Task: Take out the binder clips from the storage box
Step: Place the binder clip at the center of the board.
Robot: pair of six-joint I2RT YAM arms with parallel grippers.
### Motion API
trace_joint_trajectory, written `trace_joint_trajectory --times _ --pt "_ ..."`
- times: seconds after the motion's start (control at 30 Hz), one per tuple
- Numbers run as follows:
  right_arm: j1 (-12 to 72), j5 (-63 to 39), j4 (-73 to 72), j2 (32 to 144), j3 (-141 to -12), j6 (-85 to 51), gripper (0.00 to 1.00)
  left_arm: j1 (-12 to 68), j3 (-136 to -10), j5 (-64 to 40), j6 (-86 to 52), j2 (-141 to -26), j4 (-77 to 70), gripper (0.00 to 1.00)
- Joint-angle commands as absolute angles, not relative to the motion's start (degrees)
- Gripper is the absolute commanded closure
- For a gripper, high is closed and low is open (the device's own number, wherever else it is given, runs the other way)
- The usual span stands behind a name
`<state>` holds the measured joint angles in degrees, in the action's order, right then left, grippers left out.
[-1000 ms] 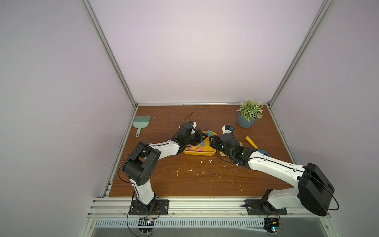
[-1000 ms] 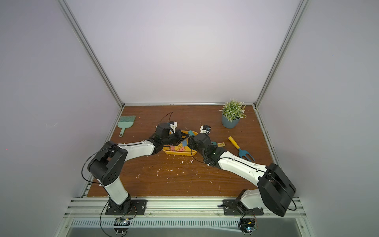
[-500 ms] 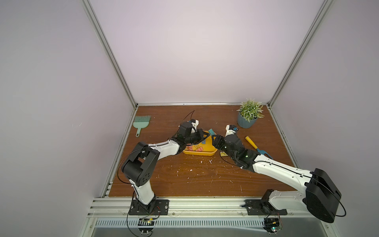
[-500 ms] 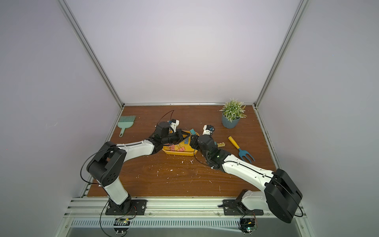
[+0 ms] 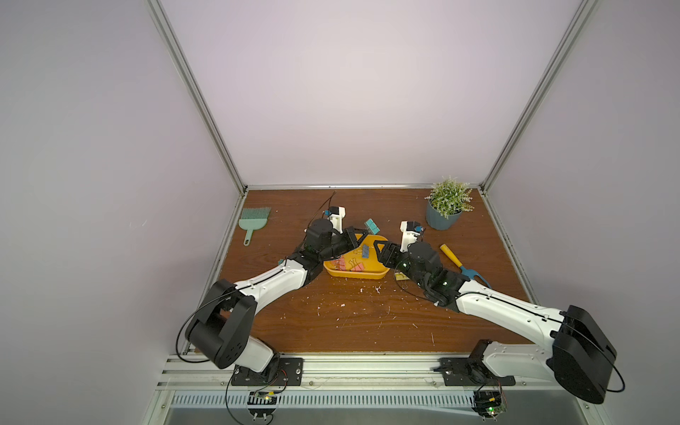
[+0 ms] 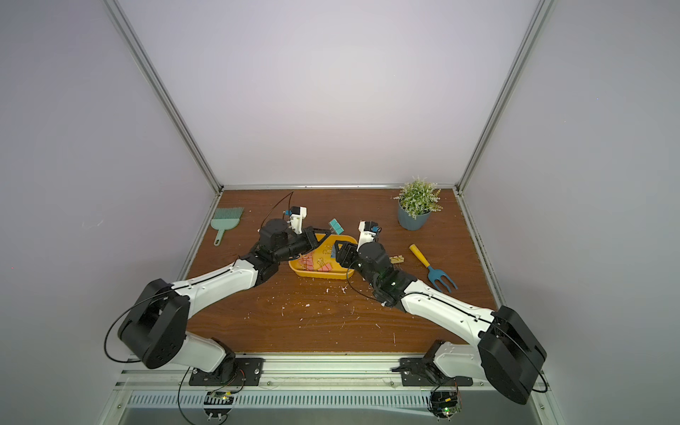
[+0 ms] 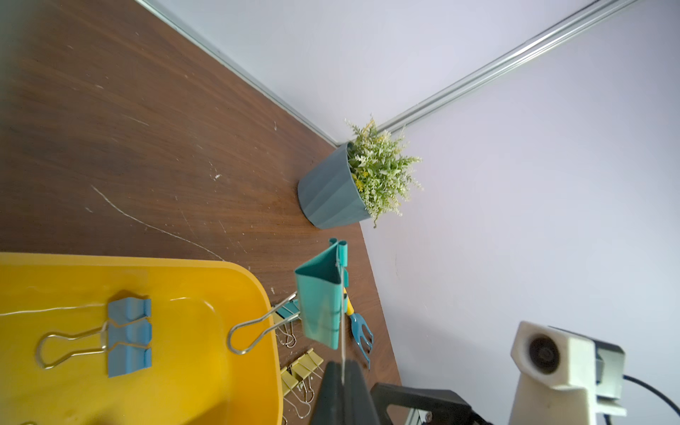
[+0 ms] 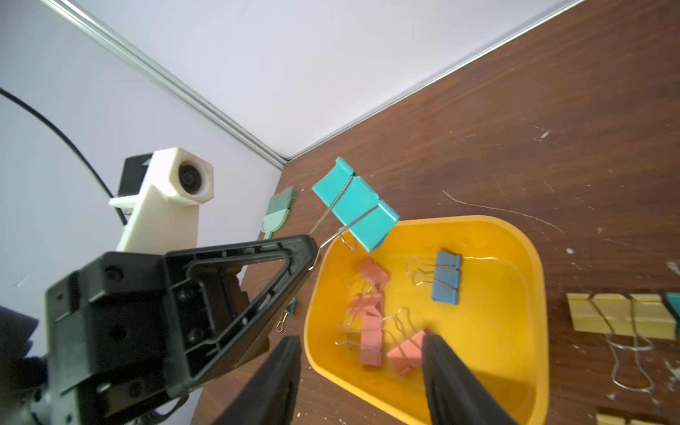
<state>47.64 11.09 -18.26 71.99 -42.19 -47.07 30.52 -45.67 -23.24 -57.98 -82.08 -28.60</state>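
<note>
The held teal clip (image 5: 372, 226) hangs clear of the box's rim, so the robot's left gripper should keep moving toward the small teal clip (image 8: 291, 307) and let go beside it.
The yellow storage box (image 5: 357, 275) (image 6: 320, 274) sits mid-table. Inside lie a blue binder clip (image 8: 447, 276) (image 7: 128, 336) and several pink binder clips (image 8: 369, 331) (image 5: 349, 265). My left gripper (image 7: 342, 368) (image 5: 362, 235) is shut on the wire handle of a teal binder clip (image 7: 320, 301) (image 8: 355, 204) (image 5: 371, 226), which hangs in the air over the box's far edge. My right gripper (image 8: 360, 341) (image 5: 381, 250) stands open in the air above the box's right side. Yellow binder clips (image 8: 622, 312) (image 7: 300, 371) lie on the table beside the box.
A potted plant (image 5: 443, 217) stands at the back right, with a yellow-handled garden fork (image 5: 461, 265) nearer. A green brush (image 5: 254, 220) lies at the back left. White specks (image 5: 368, 290) litter the wood in front of the box. A small teal clip (image 8: 290, 307) lies outside the box.
My left gripper has risen and drawn back a little with the teal clip. The right arm has shifted slightly, and its gripper stays open over the box.
</note>
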Motion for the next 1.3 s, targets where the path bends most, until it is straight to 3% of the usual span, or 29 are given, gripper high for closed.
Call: trace_joint_trajectory --times 0.0,0.3,0.63,0.97,1.27 --pt "48.82 6.81 -22.15 73.18 -45.3 -43.89 0.41 28.32 -42.83 -18.13 -57.08 -77.45 -29.74 1.0" --pt "51.91 0.56 -19.94 82.42 -53.71 -41.85 0.42 20.58 -32.48 -8.8 -61.81 -62.54 -24.81 1.0" --pt "54.35 -7.28 -13.67 94.99 -65.83 -41.04 0.42 5.38 -23.08 -15.78 -74.02 -61.52 -20.02 1.0" --pt "56.67 -9.33 -4.52 104.67 -76.63 -40.64 0.42 4.39 -22.93 -13.37 -77.31 -64.66 -13.87 1.0" --pt "57.04 -8.02 -2.56 105.69 -77.79 -40.43 0.42 4.39 -23.92 -8.77 -83.33 -62.98 -6.08 1.0"
